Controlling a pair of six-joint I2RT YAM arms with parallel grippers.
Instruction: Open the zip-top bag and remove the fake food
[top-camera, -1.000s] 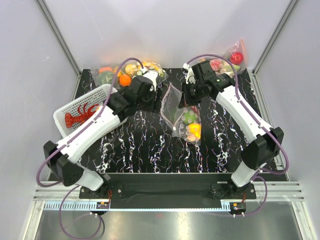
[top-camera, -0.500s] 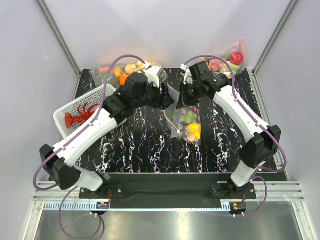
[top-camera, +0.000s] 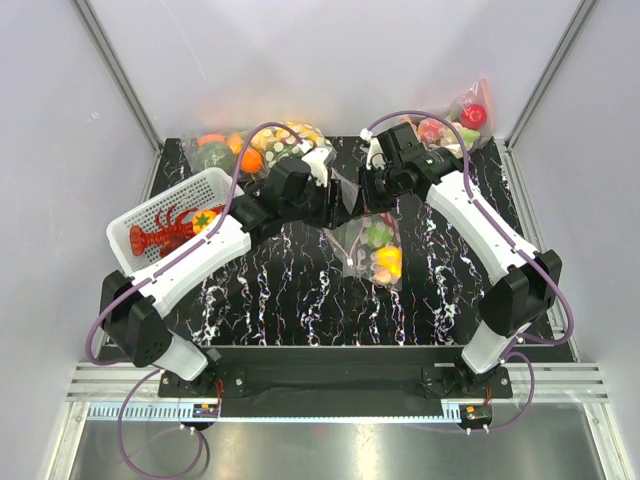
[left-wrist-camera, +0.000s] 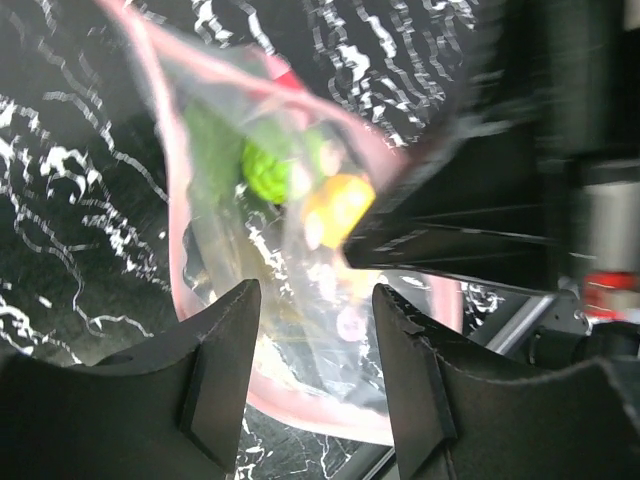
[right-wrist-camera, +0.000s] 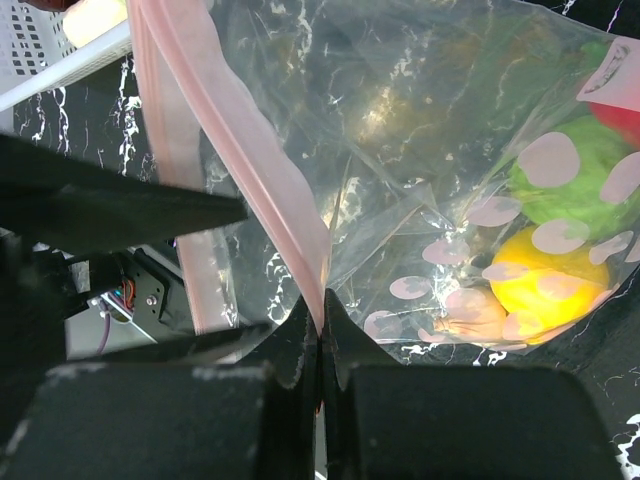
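Observation:
The fake food (top-camera: 384, 254) is far from the bag's opening, so next my right gripper lets go of the bag's zip and pushes the fake food from the bag's closed end (top-camera: 400, 266).
The zip-top bag (top-camera: 352, 240) lies mid-table, its top edge lifted. My right gripper (top-camera: 372, 199) is shut on the bag's pink zip strip (right-wrist-camera: 300, 250), pinched at the fingertips (right-wrist-camera: 321, 312). Inside the bag sits the fake food: a green fruit (right-wrist-camera: 572, 172), a yellow fruit (right-wrist-camera: 540, 277), a tan piece (right-wrist-camera: 466, 316) and a red piece (right-wrist-camera: 622, 112). My left gripper (top-camera: 340, 206) reaches in from the left. In the left wrist view the left gripper (left-wrist-camera: 315, 296) stands open, and the other side of the pink strip (left-wrist-camera: 300, 415) and clear plastic lie between its fingers, untouched.
A white basket (top-camera: 135, 215) with a red lobster (top-camera: 160, 238) stands at the left edge. A bulging dotted bag of oranges and greens (top-camera: 250, 148) lies at the back left. Another dotted bag with a red apple (top-camera: 470, 115) lies at the back right corner.
My left arm has swung right from beside the back-left bag to the zip-top bag's mouth, its jaws narrowing a little. The right gripper has stayed shut on the strip.

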